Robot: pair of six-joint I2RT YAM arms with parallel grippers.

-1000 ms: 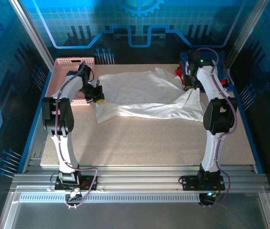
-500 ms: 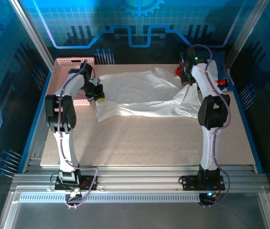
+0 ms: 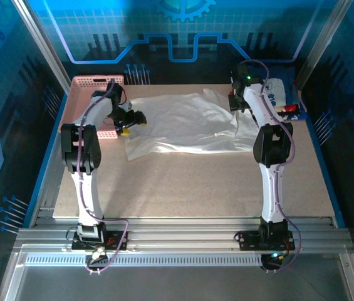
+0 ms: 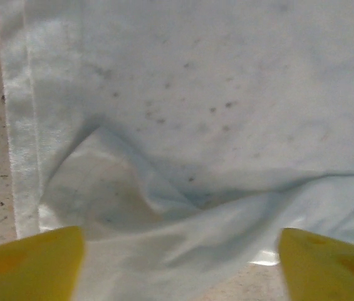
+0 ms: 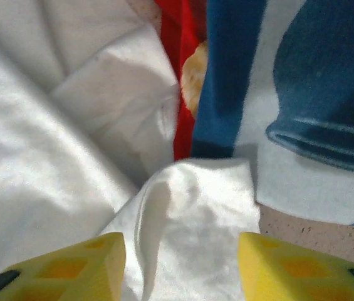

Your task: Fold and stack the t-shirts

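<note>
The white t-shirt lies too far out, against the piled shirts, so my left gripper and my right gripper should drag it back toward my bases by its near corners [image 3: 130,157].
A white t-shirt [image 3: 186,122] lies spread and rumpled across the back of the table. My left gripper [image 3: 133,123] hovers at its left edge. In the left wrist view the yellow fingertips [image 4: 29,263] stand wide apart and open over the white cloth [image 4: 195,113], gripping nothing. My right gripper [image 3: 234,103] is at the shirt's back right corner. Its yellow fingers [image 5: 64,269] are open, with a loose fold of white cloth [image 5: 195,232] lying between them, not pinched. Just beyond that fold lie a red t-shirt [image 5: 183,75] and a blue one [image 5: 227,69].
A pink lattice basket [image 3: 92,100] stands at the back left, close to the left arm. More shirts are piled at the back right corner [image 3: 286,103]. The bare tabletop [image 3: 195,182] stretches from the white shirt to the near edge.
Both grippers have opened and let go of the white shirt. The right gripper moved back and left, and the shirt's right side dropped flatter onto the table.
</note>
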